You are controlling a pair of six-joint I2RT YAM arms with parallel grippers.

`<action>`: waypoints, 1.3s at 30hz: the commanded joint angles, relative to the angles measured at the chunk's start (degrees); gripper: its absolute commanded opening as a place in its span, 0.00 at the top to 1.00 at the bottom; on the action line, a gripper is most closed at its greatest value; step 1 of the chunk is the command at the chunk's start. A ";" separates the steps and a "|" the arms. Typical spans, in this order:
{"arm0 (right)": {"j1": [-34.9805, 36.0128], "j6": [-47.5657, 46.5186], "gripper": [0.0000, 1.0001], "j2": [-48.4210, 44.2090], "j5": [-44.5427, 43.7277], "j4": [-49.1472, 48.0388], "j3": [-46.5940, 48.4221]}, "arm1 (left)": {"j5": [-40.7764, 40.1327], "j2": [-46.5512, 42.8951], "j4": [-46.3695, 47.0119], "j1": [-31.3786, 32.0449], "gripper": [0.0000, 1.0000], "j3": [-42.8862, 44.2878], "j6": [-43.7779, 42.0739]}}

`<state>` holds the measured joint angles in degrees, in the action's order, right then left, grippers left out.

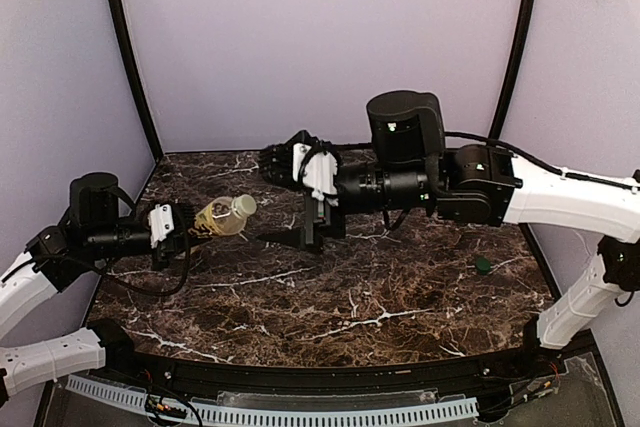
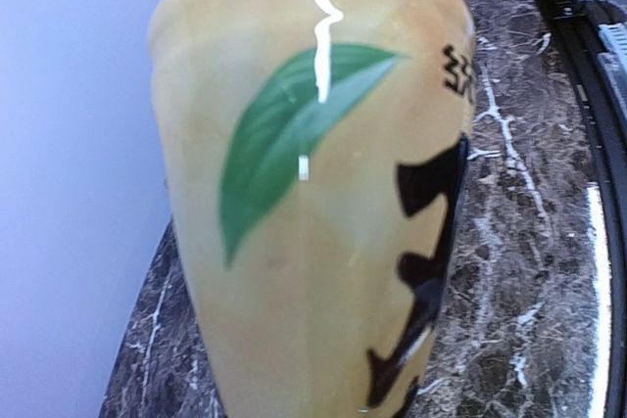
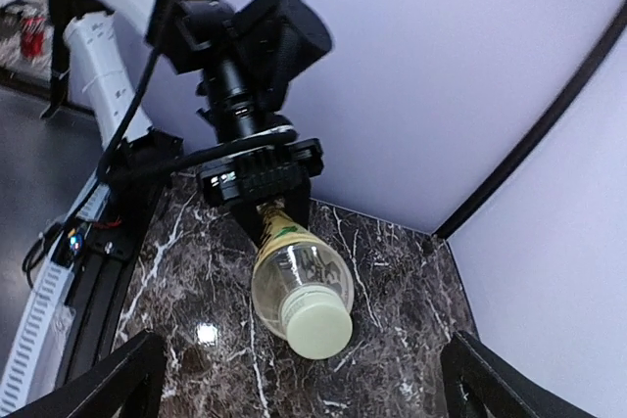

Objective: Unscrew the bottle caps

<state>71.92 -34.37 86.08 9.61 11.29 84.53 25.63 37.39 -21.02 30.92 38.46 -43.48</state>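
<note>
I should expect the yellow bottle [image 1: 215, 217] to be empty when I unscrew the pale cap, since it hangs sideways with a clear, see-through shoulder [image 3: 281, 279].
A yellow bottle [image 1: 222, 217] with a green leaf and black characters on its label [image 2: 313, 222] hangs sideways above the table's left part. My left gripper [image 1: 193, 225] is shut on its base end [image 3: 266, 210]. The bottle's pale cap [image 1: 243, 205] points right, toward my right gripper [image 1: 282, 201]. In the right wrist view the cap [image 3: 315, 326] sits on the neck, a little ahead of the right gripper [image 3: 309, 394], whose fingers [image 3: 98, 379] stand wide open and apart from it. The bottle fills the left wrist view and hides the left fingers there.
A small green cap [image 1: 483, 265] lies on the marble table [image 1: 380, 317] at the right. Lilac walls and black corner posts [image 1: 128, 57] close the back and sides. The right arm [image 1: 470, 187] stretches across the back of the table.
</note>
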 commanded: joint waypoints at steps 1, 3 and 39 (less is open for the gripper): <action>-4.52 36.89 0.05 5.11 -0.26 -4.94 7.22 | -13.07 0.01 12.63 -0.15 0.96 -2.08 2.28; -5.26 46.44 0.11 8.17 -1.19 -4.82 10.65 | -15.90 0.35 14.30 -0.11 0.95 -2.37 1.31; -3.83 43.30 1.00 15.29 2.47 0.28 17.78 | -10.77 -0.91 11.24 -0.07 0.95 -2.64 -2.99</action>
<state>67.37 20.05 104.01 5.72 13.61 103.48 10.00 37.19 -6.94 30.92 35.51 -44.12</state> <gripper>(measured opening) 0.220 0.178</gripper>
